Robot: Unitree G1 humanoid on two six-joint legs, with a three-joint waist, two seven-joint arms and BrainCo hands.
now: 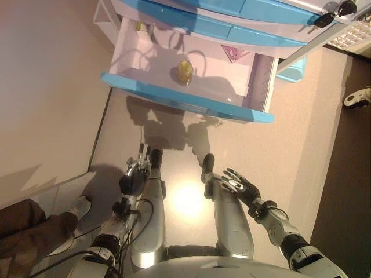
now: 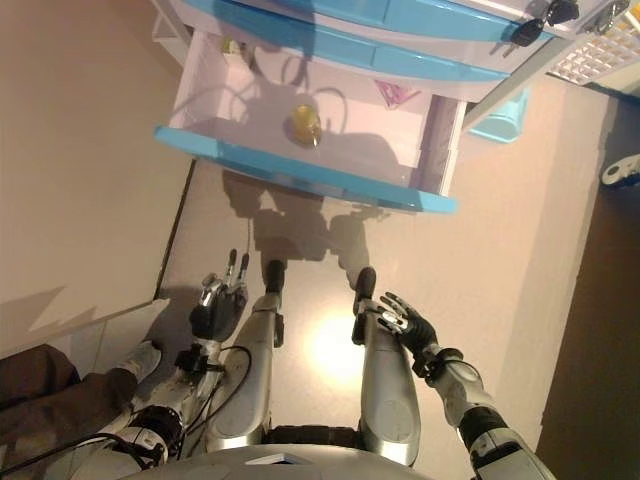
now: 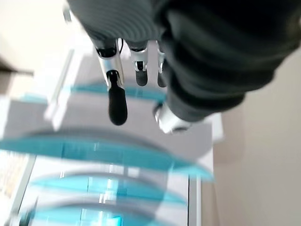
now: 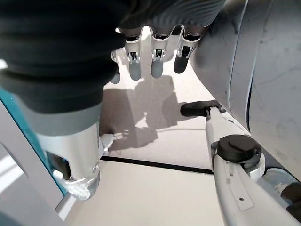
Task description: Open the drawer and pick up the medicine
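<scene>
The medicine bottle's glossy [image 1: 184,73], see-through side [image 1: 185,68] lets yellow shine through, so the robot should expect the medicine bottle to be packed full of small capsules when it lifts the bottle.
The lowest drawer [image 1: 185,98] of a white cabinet with blue fronts stands pulled out. A small yellowish medicine bottle [image 1: 185,72] stands on the drawer floor near its middle; it also shows in the right eye view [image 2: 305,124]. My left hand [image 1: 133,176] hangs low, well short of the drawer front, open and empty; its straight fingers [image 3: 117,101] point at the blue drawer fronts [image 3: 108,150]. My right hand [image 1: 239,185] is low on the right, open and empty, with its fingers [image 4: 157,61] relaxed over the floor.
A pink packet [image 1: 235,53] lies at the drawer's back right and a small item [image 1: 141,26] at its back left. A person's leg and shoe [image 1: 72,211] are at the lower left. A blue tub [image 1: 293,69], a white basket [image 1: 353,35] and a caster [image 1: 356,98] stand right.
</scene>
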